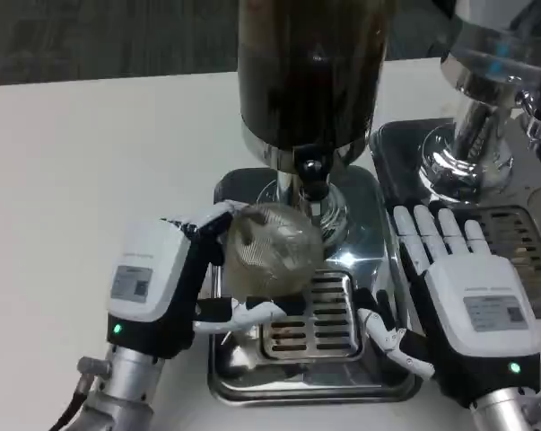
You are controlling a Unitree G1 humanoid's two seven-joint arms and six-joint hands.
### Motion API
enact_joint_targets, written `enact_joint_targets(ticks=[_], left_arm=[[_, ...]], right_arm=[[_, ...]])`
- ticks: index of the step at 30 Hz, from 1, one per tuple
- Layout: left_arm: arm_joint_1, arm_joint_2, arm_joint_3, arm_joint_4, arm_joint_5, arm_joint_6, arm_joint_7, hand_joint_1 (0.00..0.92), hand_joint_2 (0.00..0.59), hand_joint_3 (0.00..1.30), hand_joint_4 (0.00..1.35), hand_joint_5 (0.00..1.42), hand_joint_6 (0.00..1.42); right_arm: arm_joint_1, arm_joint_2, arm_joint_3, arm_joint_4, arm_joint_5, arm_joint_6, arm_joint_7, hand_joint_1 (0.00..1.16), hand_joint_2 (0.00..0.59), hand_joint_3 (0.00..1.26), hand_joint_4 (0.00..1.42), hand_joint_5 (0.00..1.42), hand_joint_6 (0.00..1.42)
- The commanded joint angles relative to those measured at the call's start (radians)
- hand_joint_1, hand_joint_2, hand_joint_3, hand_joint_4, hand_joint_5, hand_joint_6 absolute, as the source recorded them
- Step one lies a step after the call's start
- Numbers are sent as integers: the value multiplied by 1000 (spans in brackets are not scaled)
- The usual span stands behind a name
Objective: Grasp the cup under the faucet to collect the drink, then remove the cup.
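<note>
I expect the cup (273, 252) to collect dark brown drink when I hold the cup under the faucet, because the dispenser looks dark through its see-through side (311, 76).
A clear glass cup (272, 248) is held over the steel drip tray (297, 382), just below and left of the black faucet (311, 184) of a dark drink dispenser (310, 67). My left hand (162, 283) grips the cup from the left, fingers wrapped around its side and base. My right hand (458, 287) lies flat and open at the tray's right edge, fingers stretched forward and thumb touching the tray rim. It holds nothing.
A second chrome dispenser (485, 99) stands on its own tray (521, 238) at the back right, close behind my right hand. A slotted grate (319, 314) covers the tray under the cup. Bare white table (82, 180) spreads to the left.
</note>
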Motion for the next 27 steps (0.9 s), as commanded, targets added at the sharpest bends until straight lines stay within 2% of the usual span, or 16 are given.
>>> enact_joint_targets(ticks=[1, 7, 13, 17, 21, 23, 25, 27], left_arm=[[-71, -33, -26, 65, 6, -8, 9, 555, 21, 584, 671, 921, 1112], [-145, -93, -38, 198, -13, 18, -52, 562, 13, 597, 689, 937, 1134], [-177, -135, -77, 247, -14, 33, -62, 581, 0, 614, 715, 966, 1167], [-179, -156, -99, 264, -15, 31, -76, 558, 0, 615, 717, 978, 1186], [-176, -156, -123, 269, -9, 46, -78, 511, 10, 583, 641, 897, 1080], [-170, -149, -126, 269, -12, 53, -66, 463, 21, 549, 591, 869, 1029], [-165, -142, -123, 269, -19, 56, -56, 311, 33, 476, 507, 806, 934], [-162, -140, -118, 265, -29, 60, -61, 227, 44, 381, 392, 713, 803]], right_arm=[[17, 8, -6, -27, -3, 11, -23, 184, 394, 0, 0, 0, 0], [16, 9, -13, -25, 10, 17, -21, 194, 409, 0, 0, 0, 2], [19, 10, -22, -27, 13, 24, -23, 223, 415, 0, 0, 0, 2], [16, 8, -28, -21, 23, 22, -23, 228, 414, 0, 0, 0, 2], [12, 7, -32, -17, 27, 20, -23, 231, 414, 0, 0, 0, 2], [10, 5, -34, -15, 28, 19, -23, 232, 414, 0, 0, 0, 2], [7, 4, -36, -12, 32, 16, -22, 233, 413, 0, 0, 0, 2], [4, 3, -36, -6, 38, 11, -21, 234, 413, 0, 0, 0, 2]])
